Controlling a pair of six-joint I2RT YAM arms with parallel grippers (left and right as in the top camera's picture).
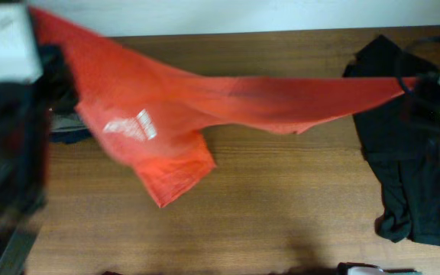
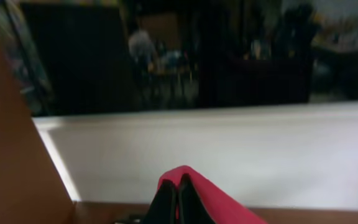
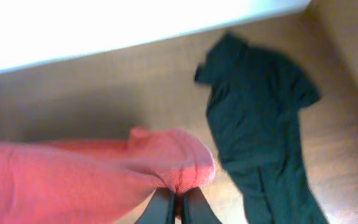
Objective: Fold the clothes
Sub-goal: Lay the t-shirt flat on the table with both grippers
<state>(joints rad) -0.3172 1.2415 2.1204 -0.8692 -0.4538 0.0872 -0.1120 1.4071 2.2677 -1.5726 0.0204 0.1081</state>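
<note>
The red shirt is hanging stretched out into a narrow band (image 1: 281, 100), so next my left gripper moves back toward my right gripper and lays the shirt down flat on the wood (image 1: 159, 55).
A red shirt (image 1: 166, 107) with a white print hangs stretched in the air across the table between my two arms. My left gripper (image 2: 178, 186) is shut on one end of it at the far left, and the red cloth (image 2: 210, 199) drapes over the fingertips. My right gripper (image 3: 176, 198) is shut on the other end (image 3: 166, 162) at the far right, above a dark garment. In the overhead view the shirt's body sags toward the table at the left of centre.
A dark green-black garment (image 1: 403, 153) lies spread on the right side of the wooden table (image 1: 281, 206); it also shows in the right wrist view (image 3: 260, 112). A white wall (image 2: 229, 149) runs along the table's back edge. A dark object (image 1: 67, 130) sits at the left edge.
</note>
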